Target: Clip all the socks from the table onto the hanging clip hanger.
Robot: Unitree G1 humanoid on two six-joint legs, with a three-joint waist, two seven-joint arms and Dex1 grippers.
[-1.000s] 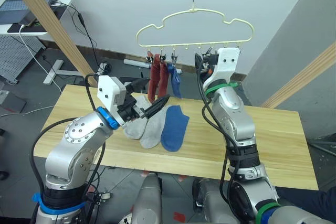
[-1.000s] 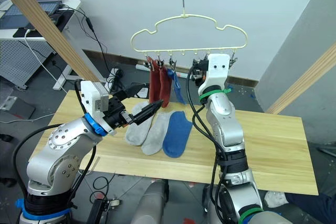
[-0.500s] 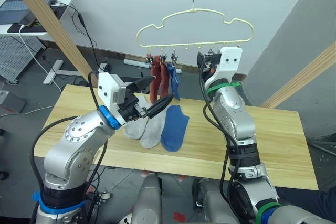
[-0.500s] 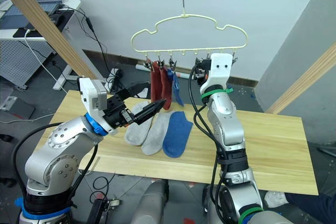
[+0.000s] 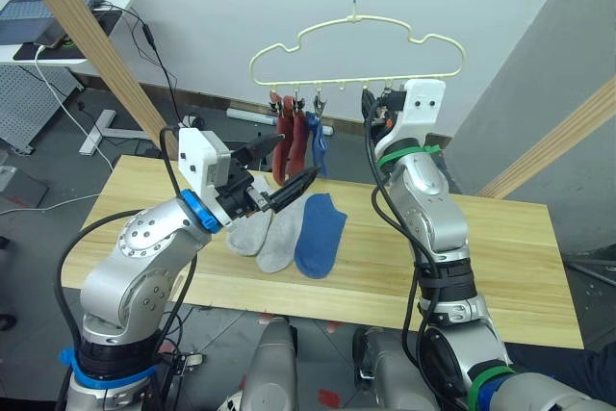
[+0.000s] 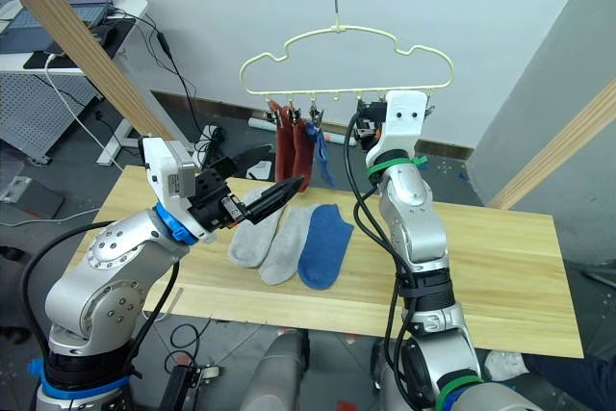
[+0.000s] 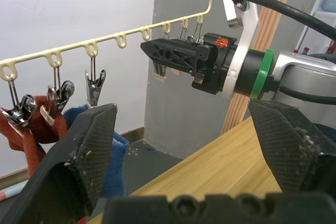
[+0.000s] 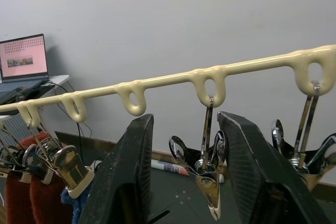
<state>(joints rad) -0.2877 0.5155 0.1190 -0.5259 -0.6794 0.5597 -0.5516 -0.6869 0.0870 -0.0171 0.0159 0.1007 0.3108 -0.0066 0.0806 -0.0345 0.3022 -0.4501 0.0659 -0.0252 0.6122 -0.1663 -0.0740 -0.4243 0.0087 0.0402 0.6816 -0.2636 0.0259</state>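
I expect the metal clip (image 8: 203,165) to open at its lower end when I squeeze it with my right gripper, because two splayed levers (image 8: 199,153) stand above its closed jaws.
The pale yellow clip hanger (image 5: 356,50) hangs above the table (image 5: 500,257). Two rust red socks (image 5: 287,146) and one blue sock (image 5: 319,140) hang from its left clips. On the table lie two light grey socks (image 5: 252,228) side by side, with a blue sock (image 5: 322,233) to their right. My left gripper (image 5: 284,168) is open and empty, held in the air just in front of the hung socks. My right gripper (image 8: 185,116) is raised to the hanger's bar and stands open, with a bare metal clip (image 8: 207,182) hanging between its fingers.
Thick wooden poles of the frame slant at the left (image 5: 96,36) and at the right (image 5: 563,137). A desk with a laptop (image 5: 53,26) stands behind the table on the left, with cables on the floor. The table's right half is bare wood.
My left gripper has risen a little, beside the hung socks. My right gripper has lifted slightly toward the hanger's bar.
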